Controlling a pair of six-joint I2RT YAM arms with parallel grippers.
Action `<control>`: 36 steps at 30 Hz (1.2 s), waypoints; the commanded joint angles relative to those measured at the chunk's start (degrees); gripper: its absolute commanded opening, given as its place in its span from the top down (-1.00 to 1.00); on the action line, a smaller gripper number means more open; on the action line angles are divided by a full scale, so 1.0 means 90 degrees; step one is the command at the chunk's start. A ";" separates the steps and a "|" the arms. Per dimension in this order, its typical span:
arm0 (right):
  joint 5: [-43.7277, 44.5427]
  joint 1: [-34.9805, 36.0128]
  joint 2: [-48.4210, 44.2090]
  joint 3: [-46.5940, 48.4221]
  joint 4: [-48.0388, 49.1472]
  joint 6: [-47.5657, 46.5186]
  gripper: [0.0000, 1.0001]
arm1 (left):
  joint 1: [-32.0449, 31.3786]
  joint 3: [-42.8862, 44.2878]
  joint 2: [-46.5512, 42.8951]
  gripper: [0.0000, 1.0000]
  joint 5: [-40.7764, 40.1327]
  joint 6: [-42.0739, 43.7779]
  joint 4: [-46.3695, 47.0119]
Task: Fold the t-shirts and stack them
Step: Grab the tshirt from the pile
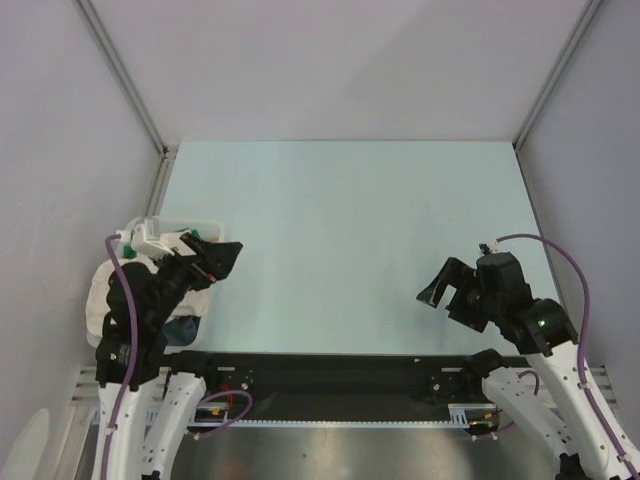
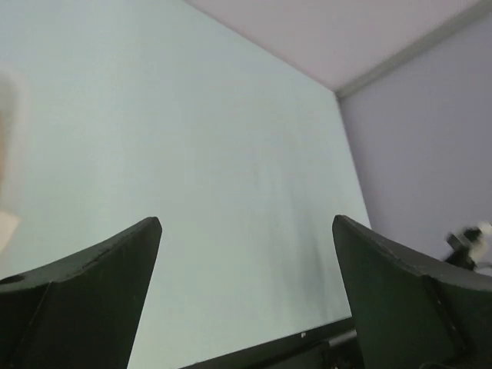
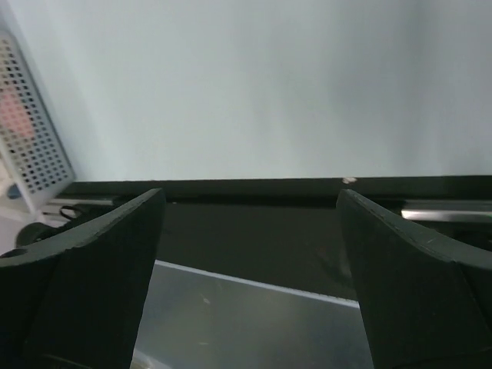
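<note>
I should continue to move my left gripper over the basket until it can close on the cream shirt, because that shirt is lying on top of the dark blue cloth.
The t-shirts lie bunched in a white lattice basket at the table's left edge. A cream shirt and a bit of dark blue cloth show beside my left arm, which hides most of the pile. In the right wrist view the basket sits at far left, with pink cloth behind its lattice. My left gripper is open and empty, just right of the basket, above the table. My right gripper is open and empty, near the table's front right.
The pale blue-green table has grey walls on three sides. A black rail and a metal strip run along the near edge between the arm bases. A purple cable loops over the right arm.
</note>
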 commanded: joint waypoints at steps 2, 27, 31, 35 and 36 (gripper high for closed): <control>0.0450 0.0014 0.0391 0.0879 -0.0878 -0.0876 -0.99 | 0.0047 0.1264 0.0718 -0.99 -0.1726 -0.0225 -0.1962; -0.1298 0.0014 0.1515 0.1935 -0.0469 -0.2343 -1.00 | 0.2116 0.1813 0.4361 -0.28 -0.4599 -0.0411 -0.3752; -0.1279 0.0014 0.1603 0.1984 -0.0478 -0.2411 -1.00 | 0.2244 0.2095 0.4402 0.30 -0.4666 -0.0186 -0.3497; -0.1425 0.0014 0.1622 0.1935 -0.0420 -0.2352 -1.00 | 0.2234 0.2769 0.4051 0.99 -0.4462 -0.0205 -0.3788; -0.1454 0.0014 0.1622 0.1935 -0.0410 -0.2323 -0.99 | 0.2205 0.3031 0.3963 0.99 -0.4355 -0.0244 -0.3905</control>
